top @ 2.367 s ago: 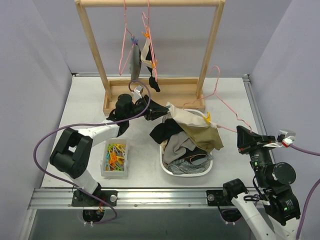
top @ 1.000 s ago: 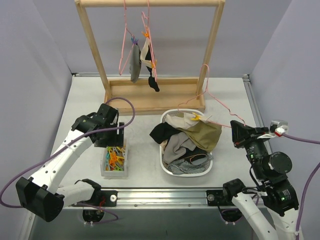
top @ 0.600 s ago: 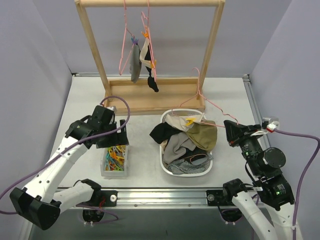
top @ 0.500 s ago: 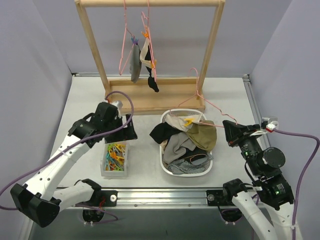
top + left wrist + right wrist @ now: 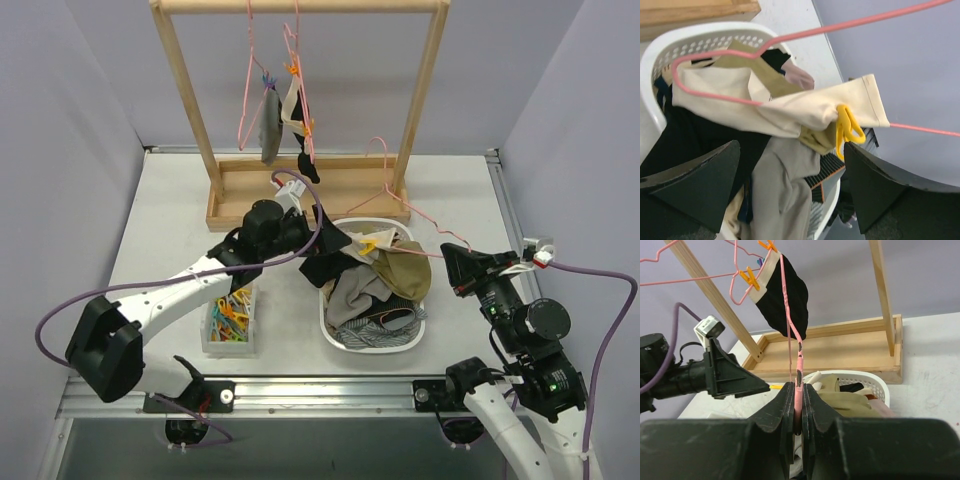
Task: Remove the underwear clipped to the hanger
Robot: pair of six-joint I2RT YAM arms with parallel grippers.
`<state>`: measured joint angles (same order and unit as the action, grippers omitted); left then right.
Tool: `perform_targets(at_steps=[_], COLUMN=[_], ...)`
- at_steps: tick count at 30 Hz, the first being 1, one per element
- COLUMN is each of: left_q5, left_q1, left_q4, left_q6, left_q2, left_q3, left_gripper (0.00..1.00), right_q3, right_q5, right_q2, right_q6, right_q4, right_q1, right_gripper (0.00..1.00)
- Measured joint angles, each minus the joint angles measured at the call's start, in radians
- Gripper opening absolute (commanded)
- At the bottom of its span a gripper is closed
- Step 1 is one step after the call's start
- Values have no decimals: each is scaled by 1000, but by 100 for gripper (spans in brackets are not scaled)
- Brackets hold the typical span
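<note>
Next, I back off and turn until both fingers straddle the clip's handles (image 5: 367, 247) before squeezing, because the yellow clip (image 5: 842, 113) lies past one finger of my left gripper.
An olive-green underwear with cream trim (image 5: 405, 270) hangs from a pink hanger (image 5: 391, 175) by a yellow clip (image 5: 368, 243) and droops onto the white basket (image 5: 345, 340). My right gripper (image 5: 446, 258) is shut on the hanger's wire (image 5: 798, 390). My left gripper (image 5: 345, 240) stands open just left of the clip. In the left wrist view the cream trim (image 5: 790, 110) and the yellow clip (image 5: 847, 130) lie between and just beyond the spread fingers (image 5: 695, 185). A grey underwear (image 5: 270, 130) and a black-and-white one (image 5: 297, 125) hang clipped on hangers on the rack.
A wooden rack (image 5: 300, 190) stands at the back, its base just behind the basket. The basket holds several other clothes. A clear bin of coloured clips (image 5: 232, 315) sits left of the basket, under my left forearm.
My left arm swung from above the clip bin rightward to the basket and now faces the yellow clip. The right gripper carried the hanger slightly left.
</note>
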<state>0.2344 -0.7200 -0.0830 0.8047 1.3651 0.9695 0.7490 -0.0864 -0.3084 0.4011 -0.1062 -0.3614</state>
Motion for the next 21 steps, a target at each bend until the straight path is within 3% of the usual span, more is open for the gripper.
perform_targets(at_steps=[13,21], left_q5=[6,6], left_q1=[-26,-45], left_q4=[-524,-672], left_q6=[5,5], left_q2=[218,283], left_q3=[-61,-87], left_gripper=[94,94], right_q3=[-23,-30], right_q5=[-15,-16], right_q2=[23,23], right_q6=[-1,-8], right_q4=[14,36], right_q1=[0,0], right_gripper=[0,0])
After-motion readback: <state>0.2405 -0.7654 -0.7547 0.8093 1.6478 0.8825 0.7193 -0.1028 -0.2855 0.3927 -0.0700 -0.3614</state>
